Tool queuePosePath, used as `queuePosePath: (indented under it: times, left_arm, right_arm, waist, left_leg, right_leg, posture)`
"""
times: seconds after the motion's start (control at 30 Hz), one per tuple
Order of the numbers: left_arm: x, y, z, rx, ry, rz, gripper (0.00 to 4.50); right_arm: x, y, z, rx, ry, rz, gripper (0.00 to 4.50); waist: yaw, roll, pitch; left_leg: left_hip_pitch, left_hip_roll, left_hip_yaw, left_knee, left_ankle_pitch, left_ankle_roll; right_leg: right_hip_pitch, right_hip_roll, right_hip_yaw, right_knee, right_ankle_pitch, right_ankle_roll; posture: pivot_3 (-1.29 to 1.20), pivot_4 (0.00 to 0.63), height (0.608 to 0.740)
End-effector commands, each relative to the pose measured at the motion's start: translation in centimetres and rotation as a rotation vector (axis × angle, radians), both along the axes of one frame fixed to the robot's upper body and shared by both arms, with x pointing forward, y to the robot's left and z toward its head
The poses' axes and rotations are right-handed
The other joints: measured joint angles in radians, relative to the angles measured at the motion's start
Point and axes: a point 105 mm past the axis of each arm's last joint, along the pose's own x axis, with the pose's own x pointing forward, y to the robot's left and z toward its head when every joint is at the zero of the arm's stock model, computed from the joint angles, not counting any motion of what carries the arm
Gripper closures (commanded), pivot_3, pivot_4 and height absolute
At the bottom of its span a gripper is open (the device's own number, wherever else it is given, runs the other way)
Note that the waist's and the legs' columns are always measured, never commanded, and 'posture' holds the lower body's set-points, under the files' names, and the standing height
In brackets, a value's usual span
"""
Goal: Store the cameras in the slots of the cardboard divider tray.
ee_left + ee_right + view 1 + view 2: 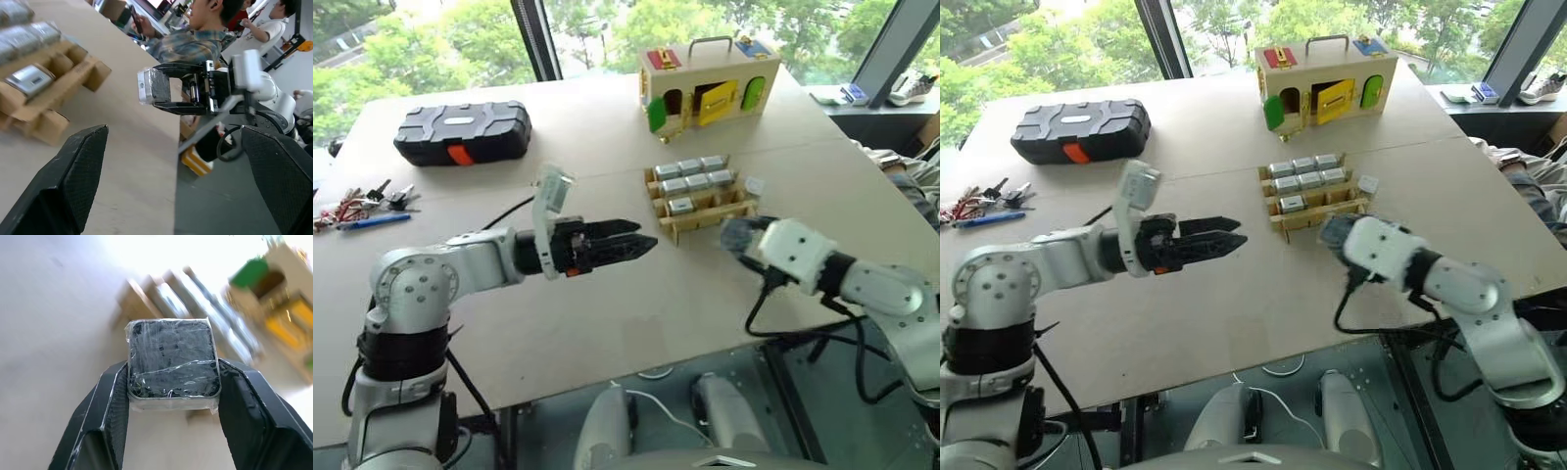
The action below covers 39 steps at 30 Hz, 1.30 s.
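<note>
The camera's loose end (734, 235) sticks out of my right gripper in front of my open left gripper, which should therefore take the camera and lower it into the tray's front row (707, 205).
My right gripper (739, 238) is shut on a camera (171, 360), a dark-faced block wrapped in clear film, and holds it above the table just in front of the cardboard divider tray (710, 221). The left wrist view shows that same camera (155, 88) between the right fingers. Several silver-grey cameras (690, 174) sit in the tray's slots. One more camera (756, 186) lies on the table by the tray's right side. My left gripper (644, 241) is open and empty, raised over the table to the left of the tray and pointing towards the right gripper.
A black case (462, 132) lies at the back left. A wooden box (710, 83) with coloured doors stands behind the tray. Keys and a pen (362, 206) lie at the left edge. A seated person (210, 29) is beyond the table's right edge.
</note>
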Motion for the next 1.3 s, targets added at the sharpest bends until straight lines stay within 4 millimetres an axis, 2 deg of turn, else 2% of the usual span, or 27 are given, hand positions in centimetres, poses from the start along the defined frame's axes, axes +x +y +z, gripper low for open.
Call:
queuePosePath:
  times: [0.03, 0.27, 0.37, 0.53, 0.57, 0.63, 0.7, 0.8, 0.83, 0.97, 1.07, 1.2, 1.3]
  left_arm:
    - [0.7, -1.4, 0.5, -0.036, 0.038, -0.005, 0.00]
    - [2.0, -2.8, 0.8, -0.079, 0.080, 0.010, 0.00]
    - [2.0, -3.1, 0.6, -0.073, 0.087, 0.002, 0.79]
    - [2.0, -3.6, 0.4, -0.080, 0.093, -0.006, 3.31]
    - [2.0, -3.7, 0.3, -0.082, 0.094, -0.010, 3.62]
    - [2.0, -3.8, 0.4, -0.086, 0.090, -0.019, 3.68]
    - [2.2, -3.9, 0.7, -0.089, 0.074, -0.017, 3.68]
    - [3.4, -4.5, 1.5, -0.056, -0.042, 0.010, 3.69]
    - [3.9, -5.0, 1.8, -0.037, -0.104, 0.013, 3.69]
    - [6.0, -7.7, 2.2, 0.058, -0.357, -0.033, 3.69]
    - [8.4, -9.5, 1.4, 0.148, -0.465, -0.058, 3.69]
    - [11.0, -11.2, -0.1, 0.264, -0.604, -0.117, 3.69]
    - [12.3, -12.3, -0.4, 0.285, -0.643, -0.132, 3.69]
  right_arm:
    - [-0.7, 3.0, 2.6, 0.043, -0.115, 0.089, 2.06]
    - [-0.6, 3.8, 3.2, 0.046, -0.140, 0.150, 2.06]
    - [-0.7, 3.9, 3.3, 0.052, -0.137, 0.168, 2.25]
    - [-0.7, 4.0, 3.5, 0.076, -0.129, 0.179, 2.25]
    - [-0.8, 4.1, 3.4, 0.088, -0.104, 0.188, 2.25]
    - [-0.8, 4.0, 3.3, 0.112, -0.068, 0.195, 2.25]
    - [-0.7, 3.7, 3.4, 0.133, -0.049, 0.183, 1.46]
    - [0.5, 1.4, 3.2, 0.171, -0.033, 0.055, 0.21]
    - [0.7, 0.3, 2.8, 0.187, -0.005, 0.015, 0.10]
    - [0.8, -4.6, 2.6, 0.246, 0.045, -0.130, 0.10]
    - [-0.4, -7.1, 3.5, 0.311, 0.053, -0.155, 0.10]
    - [-1.7, -8.6, 3.8, 0.332, 0.063, -0.193, 0.10]
    - [-2.1, -8.8, 3.9, 0.336, 0.041, -0.223, 0.10]
  waist:
    - [0.008, 0.000, 0.000]
    - [0.021, -0.001, 0.000]
    - [0.021, -0.001, 0.000]
    - [0.021, -0.001, 0.000]
    - [0.021, -0.001, 0.000]
    - [0.021, -0.001, 0.000]
    - [0.021, -0.001, 0.000]
    - [0.026, -0.001, 0.000]
    - [0.034, -0.001, -0.001]
    - [0.052, -0.001, -0.001]
    - [0.060, -0.001, -0.001]
    - [0.052, -0.001, -0.001]
    - [0.043, -0.001, 0.000]
  left_leg:
    - [0.000, 0.000, 0.000, 0.000, 0.001, -0.001]
    - [-0.004, -0.004, -0.001, 0.000, 0.001, -0.001]
    - [-0.004, -0.005, -0.001, 0.000, 0.001, -0.001]
    - [-0.004, -0.005, -0.002, 0.000, 0.001, -0.001]
    - [-0.004, -0.005, -0.002, 0.000, 0.001, -0.001]
    - [-0.003, -0.005, -0.002, 0.000, 0.001, -0.001]
    - [-0.003, -0.005, -0.002, 0.000, 0.001, -0.002]
    - [-0.004, -0.006, -0.003, 0.000, 0.001, -0.002]
    - [-0.004, -0.006, -0.003, 0.000, 0.001, -0.002]
    - [-0.006, -0.010, -0.006, 0.000, 0.001, -0.002]
    - [-0.006, -0.012, -0.006, 0.001, 0.001, -0.002]
    - [-0.007, -0.012, -0.009, 0.000, 0.001, -0.001]
    - [-0.007, -0.012, -0.009, 0.001, 0.001, -0.001]
  right_leg:
    - [0.000, 0.000, 0.000, 0.000, 0.000, 0.000]
    - [0.000, -0.004, -0.001, -0.003, 0.002, -0.004]
    - [0.000, -0.005, 0.000, -0.003, 0.003, -0.004]
    - [0.000, -0.005, -0.001, -0.003, 0.003, -0.004]
    - [0.000, -0.005, -0.001, -0.003, 0.003, -0.004]
    - [0.000, -0.005, -0.001, -0.002, 0.002, -0.004]
    - [0.001, -0.004, -0.001, -0.002, 0.002, -0.004]
    - [0.001, -0.004, -0.001, -0.002, 0.002, -0.004]
    - [0.001, -0.004, -0.001, -0.002, 0.002, -0.004]
    - [0.002, -0.006, -0.001, -0.004, 0.003, -0.005]
    - [0.003, -0.006, 0.001, -0.005, 0.002, -0.004]
    - [0.003, -0.004, 0.001, -0.005, 0.001, -0.003]
    - [0.003, -0.004, 0.001, -0.005, 0.000, 0.000]
  posture:
    - [0.00, 0.150, 0.740]
    - [0.00, 0.150, 0.740]
    - [0.00, 0.150, 0.740]
    - [0.00, 0.150, 0.740]
    - [0.00, 0.150, 0.740]
    - [0.00, 0.150, 0.740]
    - [0.00, 0.150, 0.740]
    - [0.00, 0.150, 0.740]
    - [0.00, 0.150, 0.740]
    - [0.00, 0.150, 0.740]
    - [0.00, 0.150, 0.740]
    - [0.00, 0.150, 0.740]
    - [0.00, 0.150, 0.740]
